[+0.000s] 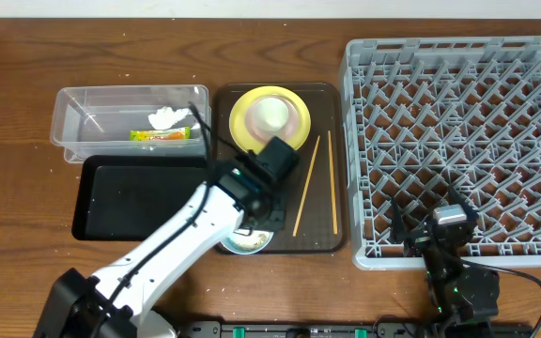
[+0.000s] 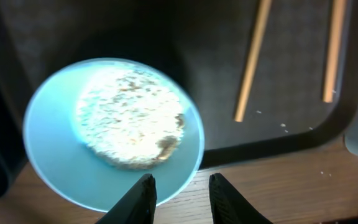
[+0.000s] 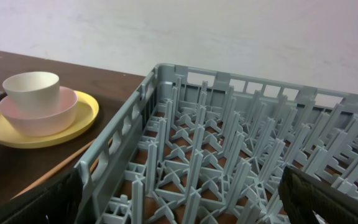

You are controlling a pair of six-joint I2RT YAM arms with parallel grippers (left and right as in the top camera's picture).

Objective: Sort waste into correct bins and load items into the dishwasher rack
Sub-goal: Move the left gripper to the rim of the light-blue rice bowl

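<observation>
The light blue bowl's rim (image 2: 184,184) is between my left gripper's open fingers. I should go on down until they are on both sides of its side (image 2: 173,179) before I close them.
The light blue bowl (image 2: 48,149) holds a patch of white rice (image 2: 129,115) and sits at the brown tray's front edge (image 1: 252,242). My left gripper (image 2: 181,179) hovers over its near rim, open a little, nothing clamped; one finger overlaps the bowl, the other the wood. Two chopsticks (image 1: 306,183) lie on the brown tray (image 1: 322,239). The white cup (image 3: 31,86) stands in the pinkish bowl (image 3: 39,118) on the yellow plate (image 3: 79,121). Tissue (image 1: 165,117) and wrapper (image 1: 161,135) lie in the clear tub (image 1: 69,117). My right gripper (image 3: 185,199) is wide open over the grey rack's (image 1: 458,103) front left corner.
The shallow black tray (image 1: 130,197) lies in front of the clear tub, left of the brown tray; my left arm crosses its near right corner. A few loose rice grains (image 2: 283,126) dot the brown tray near the chopstick ends.
</observation>
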